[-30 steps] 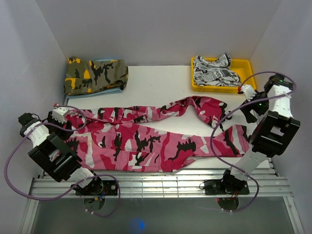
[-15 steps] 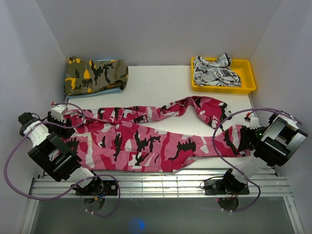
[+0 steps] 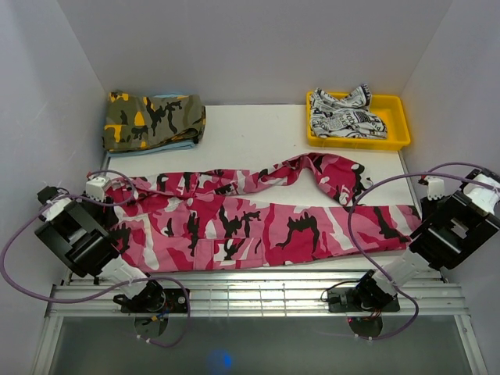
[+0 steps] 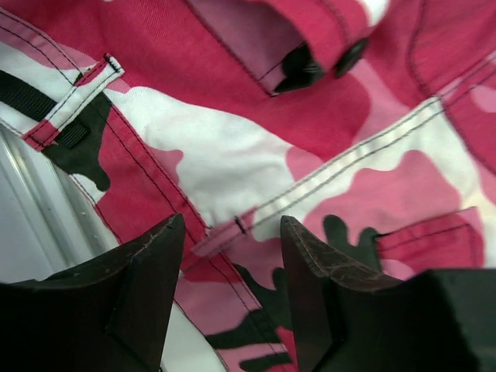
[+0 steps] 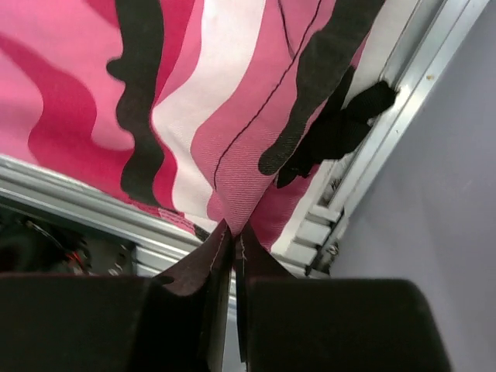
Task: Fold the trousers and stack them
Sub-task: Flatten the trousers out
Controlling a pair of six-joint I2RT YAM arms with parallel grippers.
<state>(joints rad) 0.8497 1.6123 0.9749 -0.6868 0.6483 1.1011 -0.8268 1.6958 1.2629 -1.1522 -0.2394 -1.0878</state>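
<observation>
Next, I take the far leg's end (image 3: 358, 184) with my right gripper and straighten it alongside the near leg, because the far leg's bend (image 3: 314, 162) curls toward the back while the near leg lies straight.
The trousers (image 3: 250, 226), pink, white and black camouflage, lie spread lengthways across the table, waist at the left and leg ends at the right. One leg curls toward the back (image 3: 328, 168). My left gripper (image 4: 231, 225) is open at the waist end. Its fingers (image 4: 155, 256) stand either side of a seam of the trousers (image 4: 256, 155), close over the cloth. In the top view it sits at the table's left edge (image 3: 108, 201). My right gripper (image 5: 230, 226) is shut on a pinch of the trousers (image 5: 232, 116) at the near leg's end, by the right wall (image 3: 420, 212).
A folded olive-and-orange camouflage garment (image 3: 152, 121) lies at the back left. A yellow tray (image 3: 394, 133) at the back right holds a white garment with black print (image 3: 344, 116). A slatted metal rail (image 3: 258, 293) runs along the near edge. White walls close both sides.
My right arm swung down to the near leg's end, shut on it and drew it right, straightening that leg. My left arm shifted slightly toward the near edge, jaws narrower.
</observation>
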